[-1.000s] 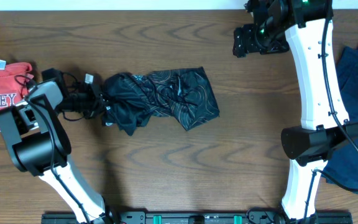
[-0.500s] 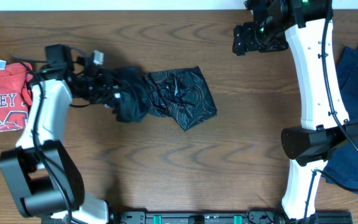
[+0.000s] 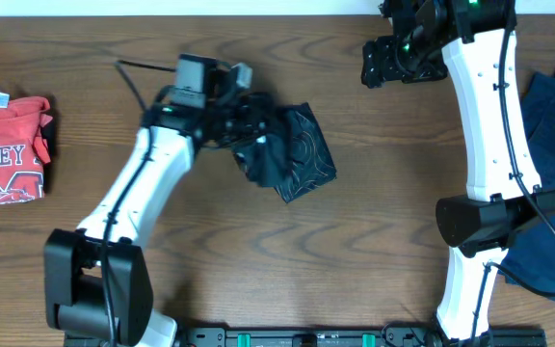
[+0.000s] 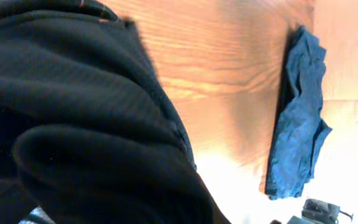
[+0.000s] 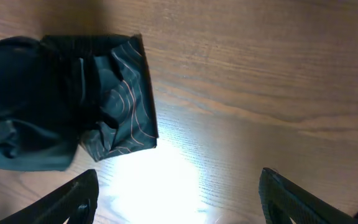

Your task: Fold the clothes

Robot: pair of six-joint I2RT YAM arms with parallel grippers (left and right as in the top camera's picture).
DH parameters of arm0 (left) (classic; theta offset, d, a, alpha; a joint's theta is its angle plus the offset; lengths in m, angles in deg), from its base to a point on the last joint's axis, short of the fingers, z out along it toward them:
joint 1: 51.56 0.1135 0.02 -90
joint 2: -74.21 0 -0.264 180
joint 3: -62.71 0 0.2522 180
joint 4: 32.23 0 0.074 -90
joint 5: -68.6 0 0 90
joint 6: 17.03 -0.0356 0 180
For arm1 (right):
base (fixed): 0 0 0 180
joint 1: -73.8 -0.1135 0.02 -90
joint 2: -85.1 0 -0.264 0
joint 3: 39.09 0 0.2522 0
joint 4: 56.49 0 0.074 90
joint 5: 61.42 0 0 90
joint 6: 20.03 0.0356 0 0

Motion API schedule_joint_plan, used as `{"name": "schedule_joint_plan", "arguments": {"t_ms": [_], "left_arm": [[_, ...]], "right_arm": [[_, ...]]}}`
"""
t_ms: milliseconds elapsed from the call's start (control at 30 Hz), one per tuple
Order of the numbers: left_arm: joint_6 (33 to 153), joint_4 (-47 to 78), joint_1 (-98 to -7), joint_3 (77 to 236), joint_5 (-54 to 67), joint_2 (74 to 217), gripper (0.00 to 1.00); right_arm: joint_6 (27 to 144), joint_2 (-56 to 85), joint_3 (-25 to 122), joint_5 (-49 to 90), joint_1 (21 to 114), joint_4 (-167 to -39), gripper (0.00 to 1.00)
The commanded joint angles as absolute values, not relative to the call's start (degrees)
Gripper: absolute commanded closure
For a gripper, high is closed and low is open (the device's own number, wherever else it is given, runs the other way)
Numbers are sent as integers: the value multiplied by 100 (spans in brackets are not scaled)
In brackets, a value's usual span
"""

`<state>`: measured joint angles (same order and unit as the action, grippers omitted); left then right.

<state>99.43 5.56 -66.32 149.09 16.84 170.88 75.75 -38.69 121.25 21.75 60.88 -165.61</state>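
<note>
The black jersey lies bunched (image 3: 282,159) beneath my left gripper, so I should lay the lifted cloth down and bring my right gripper to the jersey's far edge (image 3: 303,110).
The black jersey (image 3: 297,154) with thin wavy lines lies bunched at the middle of the table, its left part lifted and carried over its right part. My left gripper (image 3: 246,116) is shut on that lifted cloth, above the jersey's left end. In the left wrist view black fabric (image 4: 73,112) fills the left half of the picture and hides the fingers. My right gripper (image 3: 378,64) hangs open at the far side, apart from the jersey. Its wrist view shows the jersey (image 5: 104,93) on the wood, with the gripper (image 5: 179,200) open and holding nothing.
A folded red shirt (image 3: 3,154) with white letters lies at the left edge. A blue garment (image 3: 552,164) lies at the right edge, partly under the right arm, and the blue garment (image 4: 297,118) also shows in the left wrist view.
My left gripper has swept to the right with the jersey's left end, doubling the cloth over onto its right part. The right arm has stayed in place.
</note>
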Motion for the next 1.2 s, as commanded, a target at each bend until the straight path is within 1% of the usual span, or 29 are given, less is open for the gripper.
{"name": "schedule_joint_plan", "arguments": {"t_ms": [0,167,367,433,467,500,533,567,600,633,667,733,833,933,1100,1133,1167], "left_arm": [[10441,314,-6980,14957,1105,17075,94],[10633,-165,-7474,14957,760,17330,94],[10913,-1118,-7876,14957,749,17888,93],[11020,-1343,-7955,14957,749,18082,91],[11062,-1435,-7979,14957,749,18165,87],[11064,-1535,-8007,14957,746,18272,69],[11114,-1638,-8029,14957,746,18371,62],[11153,-1749,-8044,14957,751,18458,59],[11173,-1889,-8059,14957,777,18550,44],[11182,-1999,-8070,14957,792,18613,27],[11188,-2141,-8090,14957,801,18677,17],[11215,-2320,-8105,14957,838,18729,11],[11228,-2375,-8086,14974,834,18725,12],[11232,-2372,-7974,14990,847,18720,20],[11228,-2375,-7587,15147,1114,18602,20],[11228,-2375,-7515,15204,1267,18587,22],[11230,-2337,-7439,15252,1441,18563,27]], "right_arm": [[7547,-3823,12241,2149,6112,-16613,20],[7547,-3823,12241,2149,6109,-16661,20],[7545,-3823,12241,2149,6109,-16740,20],[7547,-3823,12241,2147,6109,-16755,21],[7545,-3823,12241,2147,6109,-16753,21],[7545,-3823,12241,2147,6103,-16755,21],[7547,-3823,12241,2147,6103,-16755,21],[7547,-3823,12241,2147,6103,-16755,21],[7547,-3823,12241,2147,6103,-16755,21],[7547,-3823,12241,2147,6105,-16755,21],[7545,-3823,12241,2147,6105,-16755,21],[7547,-3823,12241,2144,6105,-16755,20],[7547,-3823,12233,2149,6105,-16755,20],[7545,-3823,12233,2149,6105,-16755,20],[7545,-3823,12233,2149,6105,-16755,21],[7545,-3823,12233,2149,6105,-16755,21],[7545,-3823,12230,2149,6105,-16755,20]]}}
